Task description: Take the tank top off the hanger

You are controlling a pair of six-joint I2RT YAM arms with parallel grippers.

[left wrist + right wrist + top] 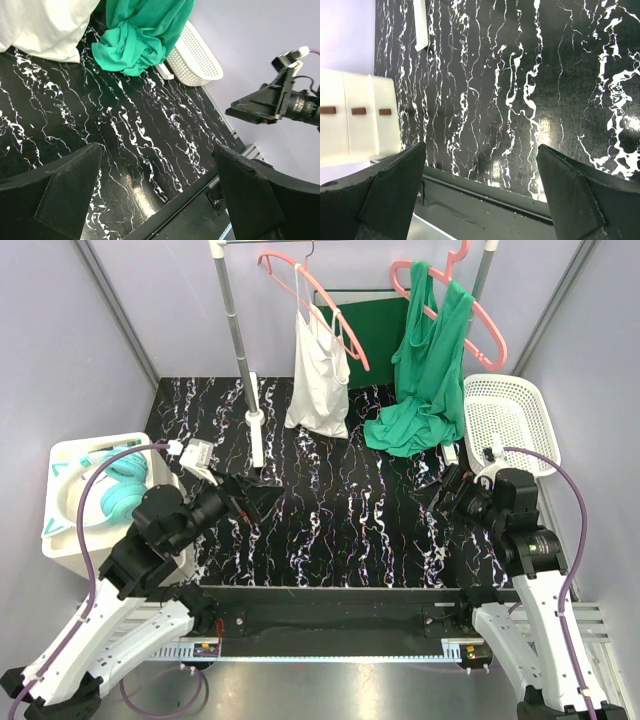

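The pink hanger's near end sticks out past the white tank top's strap, so my right gripper should keep moving up toward that end of the hanger until its fingers close on it.
A white tank top hangs on the left pink hanger of the rack. A green tank top hangs on the right pink hanger, and its lower part is bunched on the black marbled table. The left wrist view shows the white fabric and the green heap. My left gripper is open and empty, high over the table's near left. My right gripper is open and empty at the near right, below the green heap. Neither touches a garment.
The rack pole stands on a white base at the back left. A white mesh basket sits at the right. A white bin with teal headphones stands at the left.
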